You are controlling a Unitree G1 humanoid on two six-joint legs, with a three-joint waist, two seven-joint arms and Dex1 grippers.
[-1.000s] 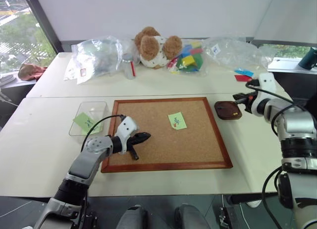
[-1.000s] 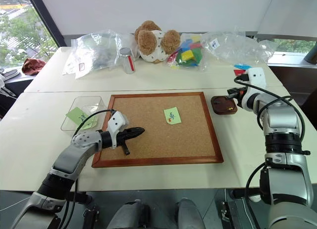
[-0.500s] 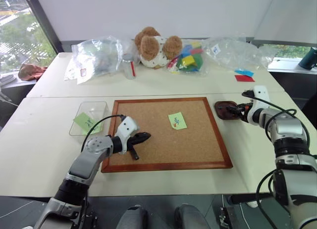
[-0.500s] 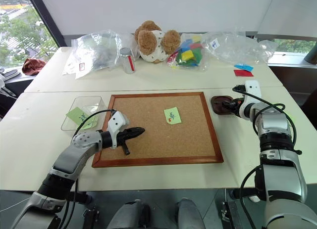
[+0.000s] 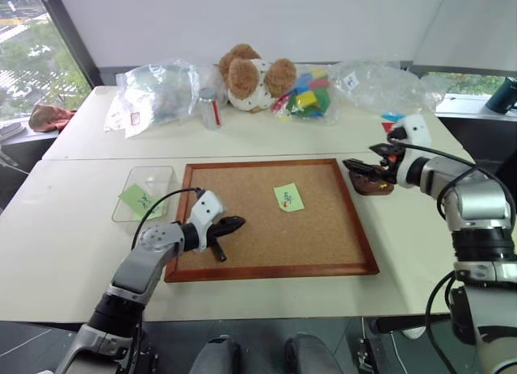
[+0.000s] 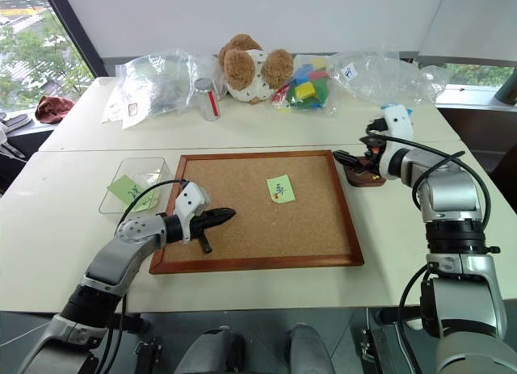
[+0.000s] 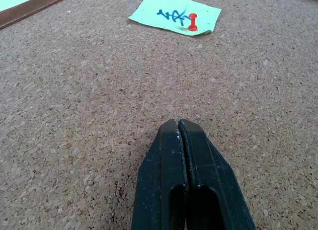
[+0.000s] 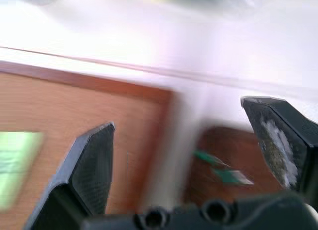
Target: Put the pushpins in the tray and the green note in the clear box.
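The red pushpin (image 5: pixel 285 203) goes through the light-green note (image 5: pixel 291 197). The note will come up on the pushpin when I pull the pushpin out of the corkboard.
A light-green note (image 5: pixel 289 198) lies on the corkboard (image 5: pixel 266 245), held by a red pushpin (image 7: pixel 193 22). A second green note (image 5: pixel 138 199) rests in the clear box (image 5: pixel 158 178) left of the board. The dark brown tray (image 5: pixel 381 188) sits just right of the board, and blurred green pushpins (image 8: pixel 223 173) lie in it. My right gripper (image 5: pixel 361 165) hovers open over the tray's board-side edge with nothing between its fingers. My left gripper (image 5: pixel 234 224) rests shut and empty on the cork, left of the pinned note.
At the table's far side sit a stuffed bear (image 5: pixel 252 75), a small jar (image 5: pixel 210 107), coloured blocks (image 5: pixel 307 95) and clear plastic bags (image 5: pixel 157 91). Red and blue paper scraps (image 5: pixel 393 119) lie behind the tray.
My right gripper dipped to the tray, opened, then rose and shifted left toward the board's edge. The left arm has stayed still.
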